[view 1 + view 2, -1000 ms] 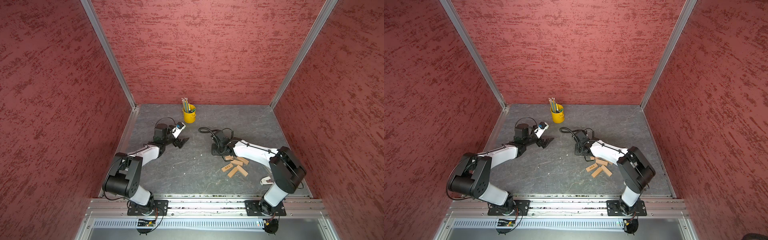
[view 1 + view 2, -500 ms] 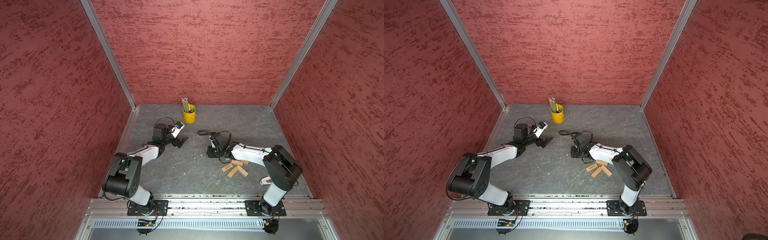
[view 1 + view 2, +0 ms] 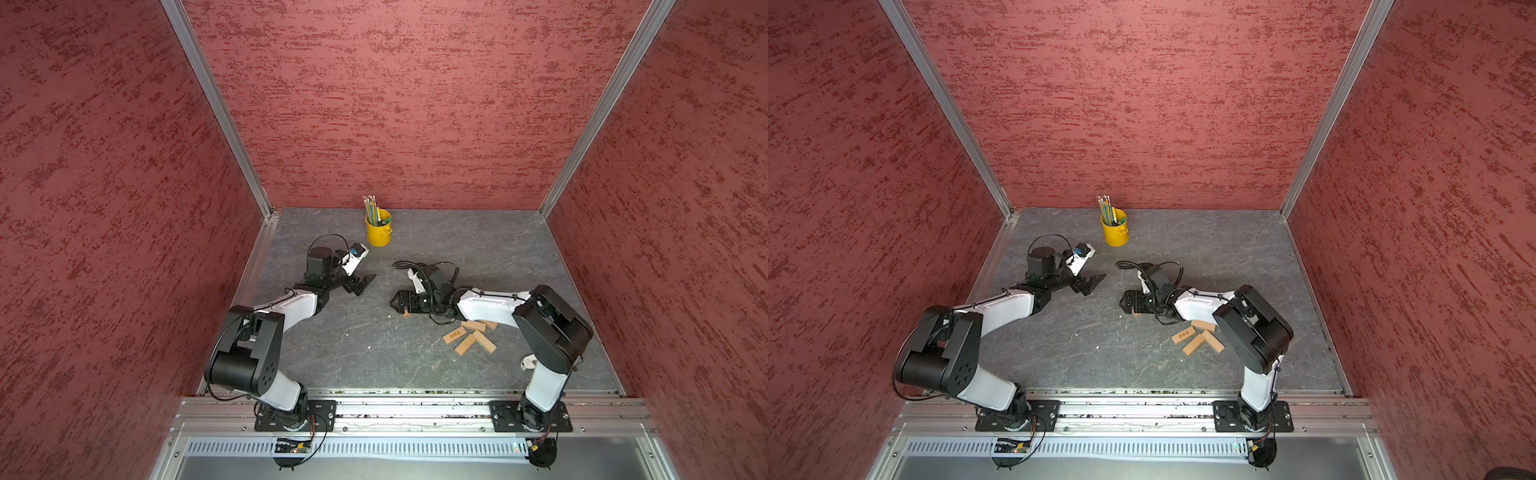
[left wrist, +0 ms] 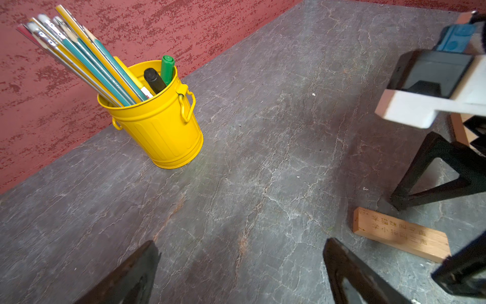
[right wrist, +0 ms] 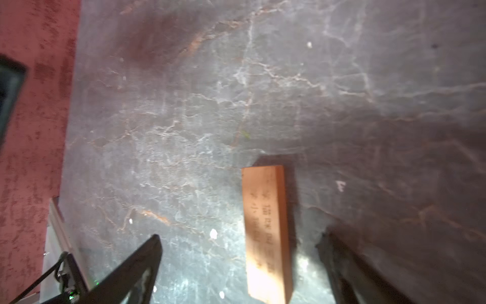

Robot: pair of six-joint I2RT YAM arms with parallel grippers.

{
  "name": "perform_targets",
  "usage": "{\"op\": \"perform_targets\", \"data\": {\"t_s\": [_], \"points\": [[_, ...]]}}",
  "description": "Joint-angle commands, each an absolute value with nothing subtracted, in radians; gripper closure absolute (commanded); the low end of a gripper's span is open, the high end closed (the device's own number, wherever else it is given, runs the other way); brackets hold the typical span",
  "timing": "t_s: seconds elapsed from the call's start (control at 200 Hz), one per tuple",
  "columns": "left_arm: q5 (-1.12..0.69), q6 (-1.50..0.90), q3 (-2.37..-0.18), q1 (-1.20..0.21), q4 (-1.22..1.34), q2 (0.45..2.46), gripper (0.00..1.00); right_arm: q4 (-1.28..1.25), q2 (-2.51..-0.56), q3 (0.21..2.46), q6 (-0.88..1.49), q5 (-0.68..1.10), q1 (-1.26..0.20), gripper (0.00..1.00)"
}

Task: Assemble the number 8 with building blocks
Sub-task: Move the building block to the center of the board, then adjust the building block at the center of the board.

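The printed block [image 5: 263, 202] sits crooked below my open right gripper, so this hand should close on its long sides [image 5: 285, 235] and straighten it before I fetch another block.
My right gripper [image 3: 401, 303] [image 3: 1129, 305] hangs low over the middle of the table, open. One building block [image 5: 265, 231] [image 3: 407, 314] lies flat on the table between its spread fingers [image 5: 147, 263], touching neither. The left wrist view shows this same printed block [image 4: 399, 234]. Several more building blocks [image 3: 469, 334] [image 3: 1198, 336] lie in a loose pile beside the right arm's elbow. My left gripper [image 3: 361, 284] [image 4: 240, 263] is open and empty, to the left of the dropped block. A number 8 is not in view.
A yellow bucket of pencils and markers [image 3: 378, 232] [image 4: 157, 126] stands near the back wall. A small white-grey piece [image 3: 528, 361] lies by the right arm's base. Red walls enclose the table on three sides, and a metal rail [image 3: 415, 403] runs along the front.
My right gripper moved left from the pile toward the table's middle, shut on a block, then opened and let it go onto the table. The left arm barely moved.
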State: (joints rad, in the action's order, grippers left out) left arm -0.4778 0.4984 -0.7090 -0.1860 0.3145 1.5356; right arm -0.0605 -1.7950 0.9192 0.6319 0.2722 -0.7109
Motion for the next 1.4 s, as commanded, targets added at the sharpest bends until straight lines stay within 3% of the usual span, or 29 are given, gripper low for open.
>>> {"op": "perform_targets", "data": {"t_s": [0.0, 0.21, 0.481, 0.837, 0.952, 1.132, 1.393], "points": [[-0.498, 0.483, -0.721, -0.183, 0.324, 1.531, 0.01, 0.013, -1.782, 0.849, 0.649, 0.248, -0.712, 0.01], [-0.499, 0.485, -0.724, -0.183, 0.323, 1.537, 0.01, 0.127, -1.816, 0.931, 0.560, 0.095, -0.712, 0.03], [-0.486, 0.489, -0.719, -0.179, 0.326, 1.530, 0.01, 0.200, -1.903, 1.045, 0.496, 0.036, -0.713, 0.22], [-0.486, 0.489, -0.719, -0.179, 0.326, 1.531, 0.00, 0.313, -1.937, 1.114, 0.402, -0.080, -0.777, 0.26], [-0.481, 0.490, -0.719, -0.179, 0.325, 1.530, 0.01, 0.368, -1.981, 1.169, 0.407, -0.133, -0.793, 0.36], [-0.479, 0.488, -0.713, -0.178, 0.334, 1.528, 0.01, 0.443, -1.980, 1.210, 0.471, -0.127, -0.799, 0.40], [-0.488, 0.470, -0.713, -0.179, 0.331, 1.518, 0.01, 0.464, -1.952, 1.179, 0.612, -0.064, -0.817, 0.58]]}}
